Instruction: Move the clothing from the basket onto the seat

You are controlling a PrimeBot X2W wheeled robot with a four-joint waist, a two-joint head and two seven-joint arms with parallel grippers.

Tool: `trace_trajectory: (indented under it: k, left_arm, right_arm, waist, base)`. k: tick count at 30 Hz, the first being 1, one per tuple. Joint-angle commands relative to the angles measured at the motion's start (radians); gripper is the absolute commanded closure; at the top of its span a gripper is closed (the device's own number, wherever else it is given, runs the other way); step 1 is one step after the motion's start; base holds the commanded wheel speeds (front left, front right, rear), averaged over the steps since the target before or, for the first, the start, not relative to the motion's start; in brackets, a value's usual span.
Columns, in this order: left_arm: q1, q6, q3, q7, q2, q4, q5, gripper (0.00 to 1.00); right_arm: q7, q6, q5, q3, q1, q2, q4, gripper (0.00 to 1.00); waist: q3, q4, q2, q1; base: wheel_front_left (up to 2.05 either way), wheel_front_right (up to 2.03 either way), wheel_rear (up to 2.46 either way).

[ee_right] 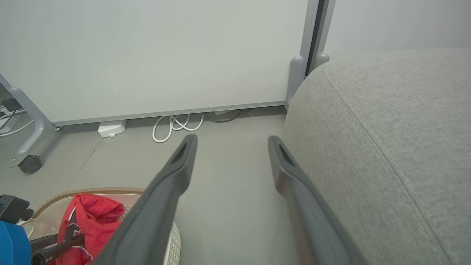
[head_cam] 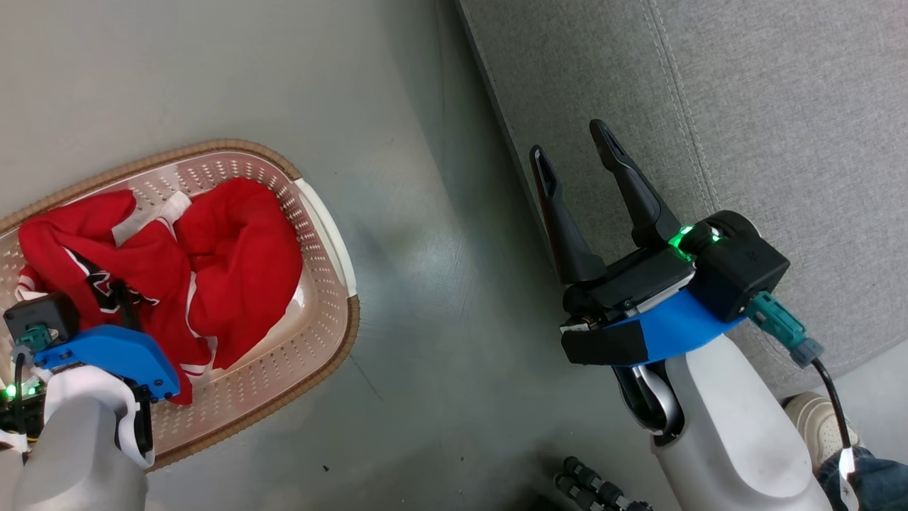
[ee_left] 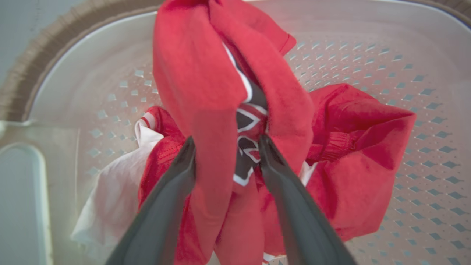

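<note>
I expect the lettered piece (head_cam: 128,267) to come up and leave another in the basket when I lift it, since white trim (head_cam: 191,303) divides the red clothing into separate heaps.
The clothing (head_cam: 241,270) lies bunched in the basket (head_cam: 213,146) at the left of the head view, red with white trim and black lettering. My left gripper (ee_left: 226,141) reaches down into the basket (ee_left: 368,55). Its fingers stand apart around a raised fold of the clothing (ee_left: 198,73), so it is open. In the head view its blue wrist (head_cam: 106,351) covers the fingers. My right gripper (head_cam: 569,140) hangs open and holds nothing, over the floor at the seat's (head_cam: 780,106) edge. The right wrist view shows the right gripper (ee_right: 232,139), the seat (ee_right: 386,129), the basket (ee_right: 92,190) and the clothing (ee_right: 92,213).
Grey floor (head_cam: 440,284) separates basket and seat. A person's shoe (head_cam: 816,419) and jeans leg (head_cam: 872,482) are at the lower right. Ahead of the right gripper stands a white panel on a caster (ee_right: 29,163), with white cables (ee_right: 176,125) along its base.
</note>
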Motion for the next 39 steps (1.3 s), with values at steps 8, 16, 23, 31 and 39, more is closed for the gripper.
trace_trajectory:
  k: [8, 16, 23, 31, 39]
  left_arm:
    - [-0.042, -0.008, -0.007, -0.010, -0.003, 0.047, -0.013, 1.00]
    - [-0.054, -0.015, -0.025, -0.025, -0.021, 0.083, -0.017, 1.00]
    - [-0.060, -0.040, -0.062, -0.039, -0.058, 0.124, -0.005, 1.00]
    - [-0.068, -0.100, -0.146, -0.052, -0.145, 0.185, 0.029, 1.00]
    - [-0.031, -0.183, -0.263, -0.067, -0.184, 0.199, 0.046, 1.00]
  right_arm:
    - [-0.005, 0.000, 0.000, -0.004, -0.026, -0.002, -0.007, 0.00]
    - [-0.005, 0.000, -0.011, -0.012, -0.030, -0.002, 0.004, 0.00]
    - [-0.005, 0.000, -0.040, -0.018, -0.014, -0.002, 0.036, 0.00]
    - [-0.005, 0.000, -0.105, -0.068, 0.055, -0.002, 0.107, 0.00]
    - [0.011, 0.000, -0.147, -0.091, 0.151, -0.002, 0.165, 0.00]
  waist:
    - [0.009, 0.004, 0.0000, -0.0002]
    - [-0.003, 0.016, 0.0000, -0.0002]
    - [-0.074, 0.053, 0.0000, -0.0002]
    - [-0.271, 0.167, 0.0000, -0.0002]
    - [-0.504, 0.268, 0.0000, -0.0002]
  base:
    - [0.00, 0.00, 0.00]
    - [0.00, 0.00, 0.00]
    - [0.00, 0.00, 0.00]
    - [0.00, 0.00, 0.00]
    - [0.00, 0.00, 0.00]
